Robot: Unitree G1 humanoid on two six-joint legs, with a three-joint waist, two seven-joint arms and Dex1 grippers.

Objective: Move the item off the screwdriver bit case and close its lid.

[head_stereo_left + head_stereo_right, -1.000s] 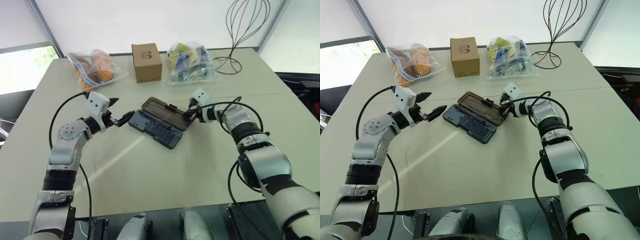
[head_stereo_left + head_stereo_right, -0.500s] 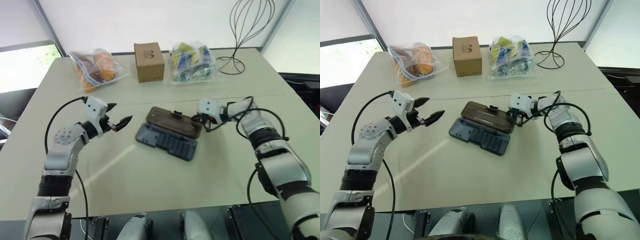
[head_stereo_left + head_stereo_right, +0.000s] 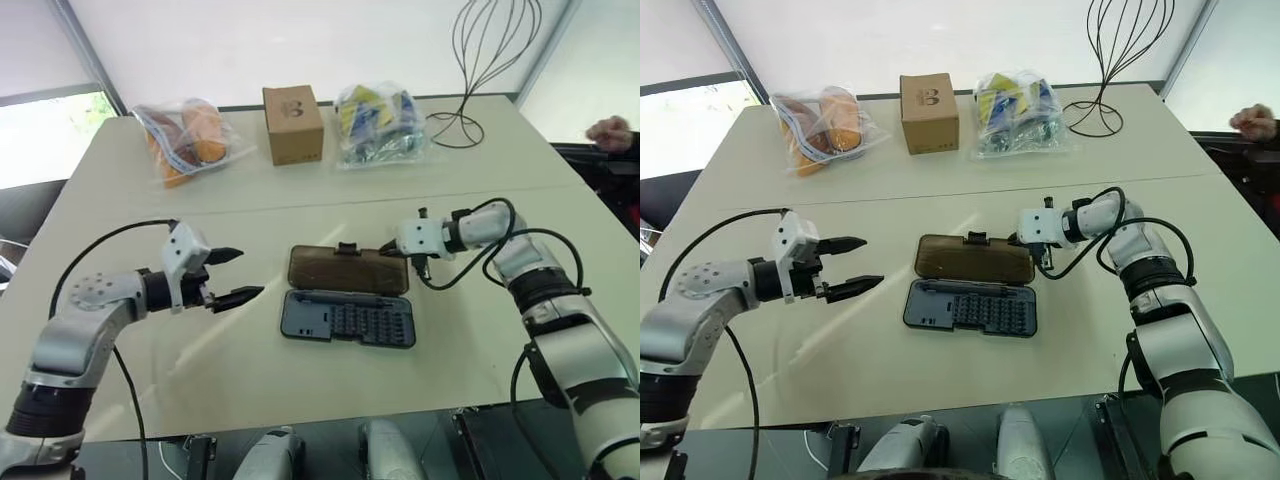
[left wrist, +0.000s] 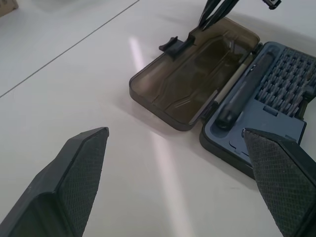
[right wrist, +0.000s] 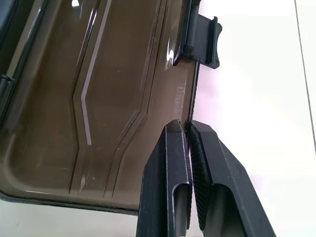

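With my right gripper on the lid's rim point(image 5: 192, 108), the case sits crooked, so I should open, steady the case's tray point(image 3: 304, 316) with my left gripper, then retake the lid's rim.
The screwdriver bit case point(image 3: 330, 318) lies open and flat in the middle of the table, its dark tray of bits toward me. Its smoky brown lid point(image 3: 345, 268) is folded back behind the tray, with the black latch tab point(image 3: 347, 246) on its far edge. My right gripper point(image 3: 390, 247) is at the lid's far right corner. In the right wrist view its fingers point(image 5: 170, 163) are shut on the lid's point(image 5: 98, 98) thin rim, just beside the tab point(image 5: 202, 42). My left gripper point(image 3: 250, 273) hovers open to the left of the case, apart from it.
Along the table's far side stand a cardboard box point(image 3: 293, 124), a clear bag with orange things point(image 3: 185, 140), a bag of colourful packets point(image 3: 378, 122) and a black wire stand point(image 3: 480, 60). A person's hand point(image 3: 610, 131) shows beyond the right edge.
The case has swung from lying diagonally to lying nearly square to the table's front, but still a little crooked. My right gripper rolled over while staying on the lid's edge. My left gripper moved toward the table's front.
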